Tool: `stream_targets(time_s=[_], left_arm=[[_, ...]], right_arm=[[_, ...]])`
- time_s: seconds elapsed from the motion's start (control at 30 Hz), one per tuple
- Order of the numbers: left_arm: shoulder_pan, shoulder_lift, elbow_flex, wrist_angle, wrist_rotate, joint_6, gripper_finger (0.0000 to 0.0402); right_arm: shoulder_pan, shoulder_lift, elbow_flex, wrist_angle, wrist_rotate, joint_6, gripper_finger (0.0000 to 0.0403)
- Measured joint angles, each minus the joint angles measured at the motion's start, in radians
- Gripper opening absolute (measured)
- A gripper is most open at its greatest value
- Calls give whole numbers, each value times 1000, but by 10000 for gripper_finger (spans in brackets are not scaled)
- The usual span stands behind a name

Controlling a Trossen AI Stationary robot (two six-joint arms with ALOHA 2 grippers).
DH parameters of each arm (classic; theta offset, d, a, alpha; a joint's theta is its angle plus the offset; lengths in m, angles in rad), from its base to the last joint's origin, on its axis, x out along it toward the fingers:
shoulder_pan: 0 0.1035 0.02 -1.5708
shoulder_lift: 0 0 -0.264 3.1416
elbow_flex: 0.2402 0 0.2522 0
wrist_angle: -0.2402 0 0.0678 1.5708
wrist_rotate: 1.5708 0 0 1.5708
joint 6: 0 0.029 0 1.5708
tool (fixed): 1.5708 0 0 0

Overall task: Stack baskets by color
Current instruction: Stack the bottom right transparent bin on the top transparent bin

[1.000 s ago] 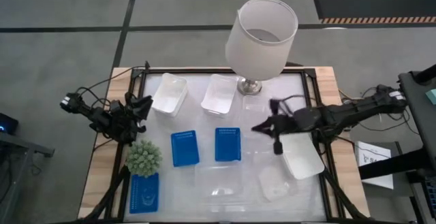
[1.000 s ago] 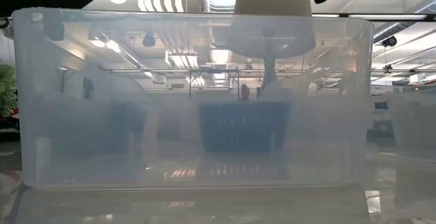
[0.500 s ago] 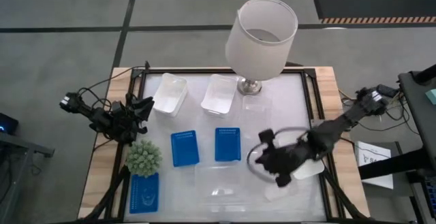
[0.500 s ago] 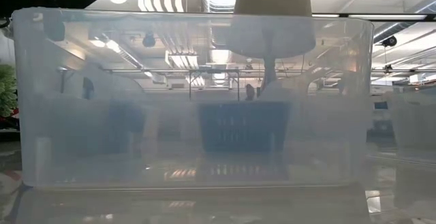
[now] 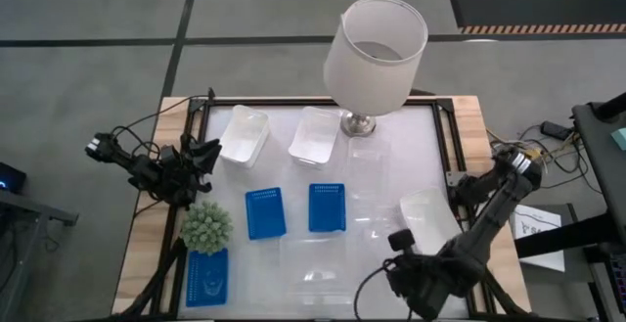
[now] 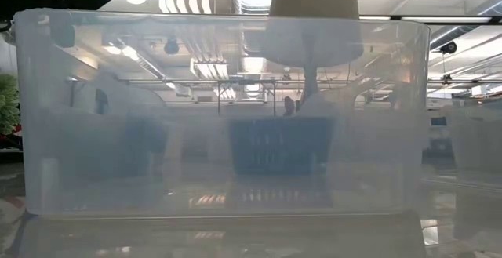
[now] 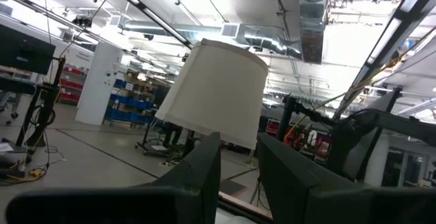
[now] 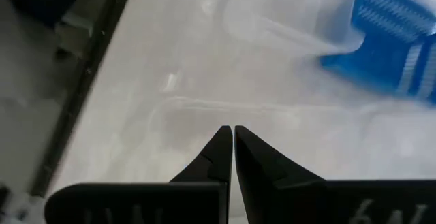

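Observation:
I go on advancing my right gripper, as the clear basket's rim has open space toward the dark frame bar, before its fingers close across that rim.
Two white baskets (image 5: 245, 134) (image 5: 315, 134) rest on their bases at the far side, and a third (image 5: 428, 219) sits at the right. Two blue baskets (image 5: 265, 212) (image 5: 327, 207) lie mid-table, and another (image 5: 207, 278) sits under the green plant. Clear baskets (image 5: 370, 156) (image 5: 318, 263) lie between them. One clear basket (image 6: 220, 109) fills the low view. My right gripper (image 5: 416, 275) is shut and points down over a clear basket (image 8: 204, 115) near the front right, touching nothing. My left gripper (image 7: 238, 149) waits at the table's left edge, its fingers slightly apart and empty.
A large lamp with a white shade (image 5: 377, 43) stands at the far middle on its metal foot (image 5: 358, 123). The spiky green plant (image 5: 206, 224) stands near the front left. A dark frame rail (image 5: 455, 165) runs around the white table top.
My right gripper has swung from the middle right of the table toward the near edge and has tipped from nearly level to pointing steeply down. It has stayed shut and empty. No basket has moved.

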Motion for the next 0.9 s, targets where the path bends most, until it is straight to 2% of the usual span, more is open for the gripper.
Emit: stream_targets(time_s=[0.13, 0.37, 0.53, 0.73, 0.9], left_arm=[[0, 0, 0, 0, 0, 0, 81], [1, 4, -1, -1, 0, 0, 81], [1, 9, -1, 0, 0, 0, 81], [0, 18, -1, -1, 0, 1, 81], [0, 19, -1, 0, 0, 1, 81]], right_arm=[[-16, 41, -1, -3, -102, 165, 24], [-13, 64, -1, -2, -301, 220, 91], [-13, 66, -1, -2, -314, 245, 126], [-13, 124, -2, -3, -317, 275, 150], [-14, 173, -3, -6, -380, 309, 163]])
